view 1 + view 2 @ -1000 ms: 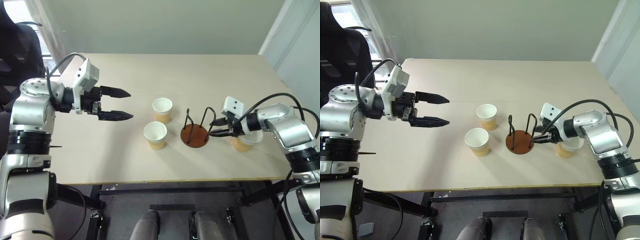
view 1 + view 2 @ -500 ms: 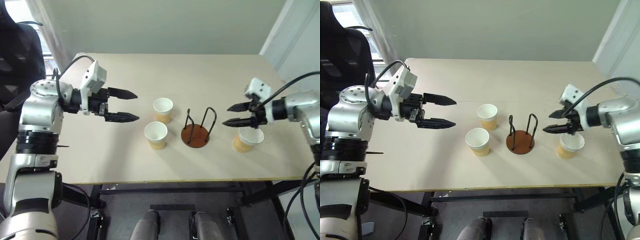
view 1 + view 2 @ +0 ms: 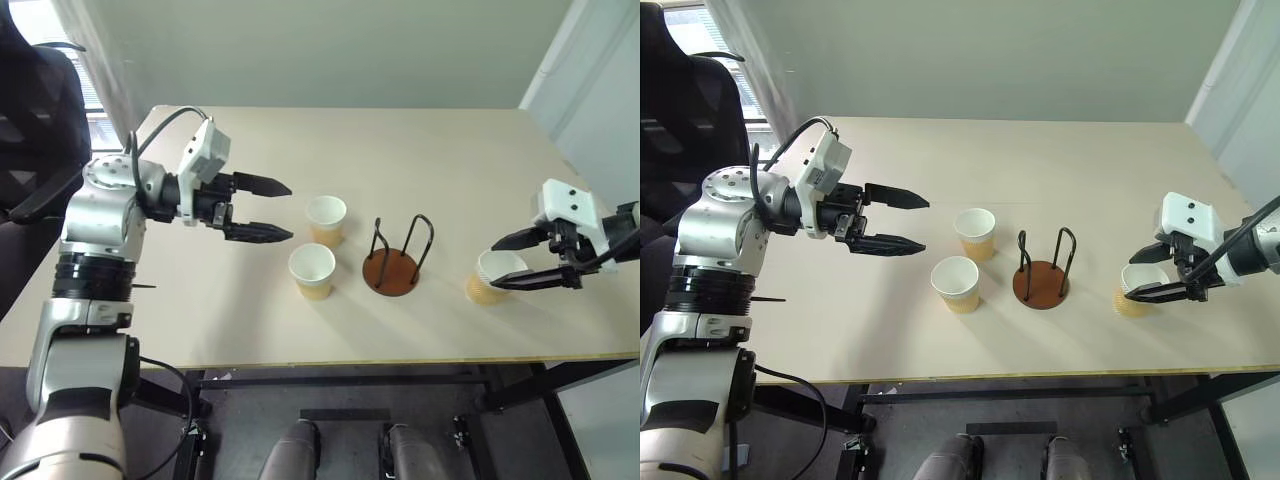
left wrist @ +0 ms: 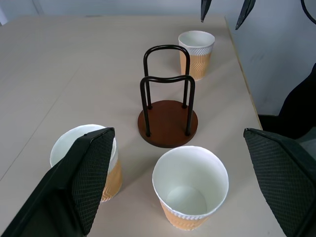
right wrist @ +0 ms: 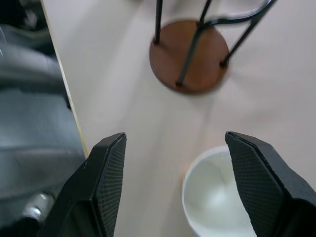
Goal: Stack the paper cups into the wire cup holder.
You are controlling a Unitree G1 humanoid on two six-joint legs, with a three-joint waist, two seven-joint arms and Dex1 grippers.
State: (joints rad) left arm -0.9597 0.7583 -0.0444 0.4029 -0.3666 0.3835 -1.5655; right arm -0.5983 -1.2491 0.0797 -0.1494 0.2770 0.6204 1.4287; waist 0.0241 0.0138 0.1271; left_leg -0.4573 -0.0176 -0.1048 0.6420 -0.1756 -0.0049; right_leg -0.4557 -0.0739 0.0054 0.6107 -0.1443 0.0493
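With one finger over the opening of the cup (image 5: 215, 195) below and one outside its rim, my right gripper should carry on down and close on the cup's rim (image 5: 184, 192).
Three tan paper cups with white rims stand upright on the table. One cup (image 3: 326, 218) and another (image 3: 311, 269) are left of the wire cup holder (image 3: 391, 270); the third cup (image 3: 488, 278) is to its right. The holder, a rust-brown disc with two black wire loops, holds nothing. My left gripper (image 3: 289, 212) hovers open, level, left of the two cups and pointing at them. My right gripper (image 3: 496, 266) is open above the right cup, its fingers (image 5: 106, 182) either side of the cup's rim (image 5: 217, 192) in the right wrist view, not touching it.
The beige table (image 3: 420, 150) is bare at the back. Its front edge runs close below the cups and its right edge is near my right arm. A dark chair (image 3: 40, 100) stands off the table's left side.
My right gripper drew back from the holder, rising and moving right until it hangs over the right cup. My left gripper drifted slightly right toward the two cups.
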